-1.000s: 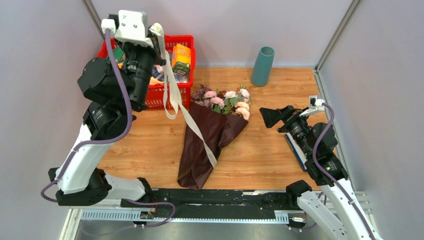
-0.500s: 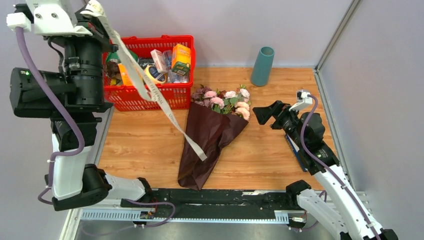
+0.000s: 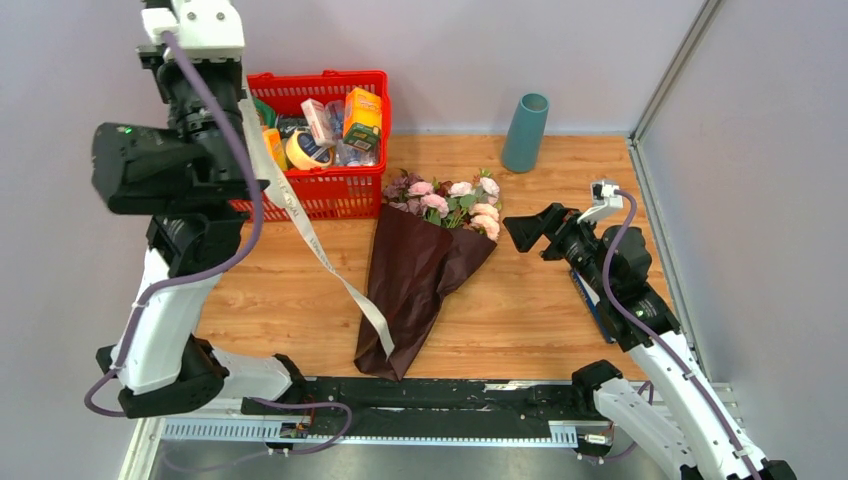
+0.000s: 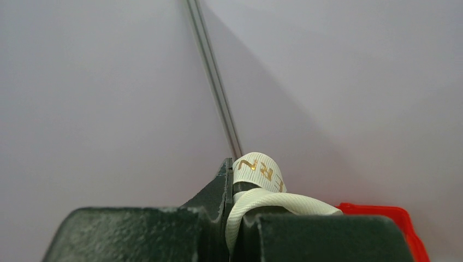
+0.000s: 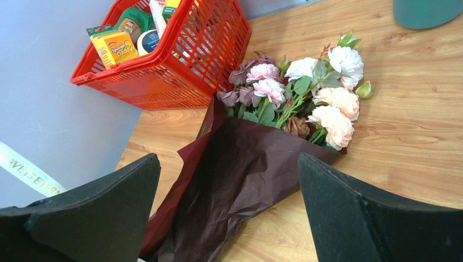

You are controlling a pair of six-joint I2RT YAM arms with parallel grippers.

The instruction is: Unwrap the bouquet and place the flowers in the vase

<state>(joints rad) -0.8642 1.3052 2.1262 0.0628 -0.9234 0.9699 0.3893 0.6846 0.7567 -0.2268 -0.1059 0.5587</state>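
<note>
The cream ribbon's end lies loose on the burgundy paper, so the robot's left gripper should keep lowering the ribbon and let it go over open wood beside the bouquet.
The bouquet lies on the table in dark burgundy paper, with its flowers pointing to the back. My left gripper is raised high at the far left and is shut on the cream ribbon. The ribbon hangs slanting down, and its free end rests on the paper's lower left. Just right of the blooms, my right gripper stands open and empty. In the right wrist view the bouquet and flowers lie ahead of those spread fingers. The teal vase stands upright at the back.
A red basket full of packets stands at the back left, beside the blooms. Grey walls close in the left, back and right. A flat dark-blue object lies under the right arm.
The left arm has swung out to the left and up, drawing the ribbon loose; its tail has slid down the paper toward the near edge. The right gripper edged left toward the bouquet.
</note>
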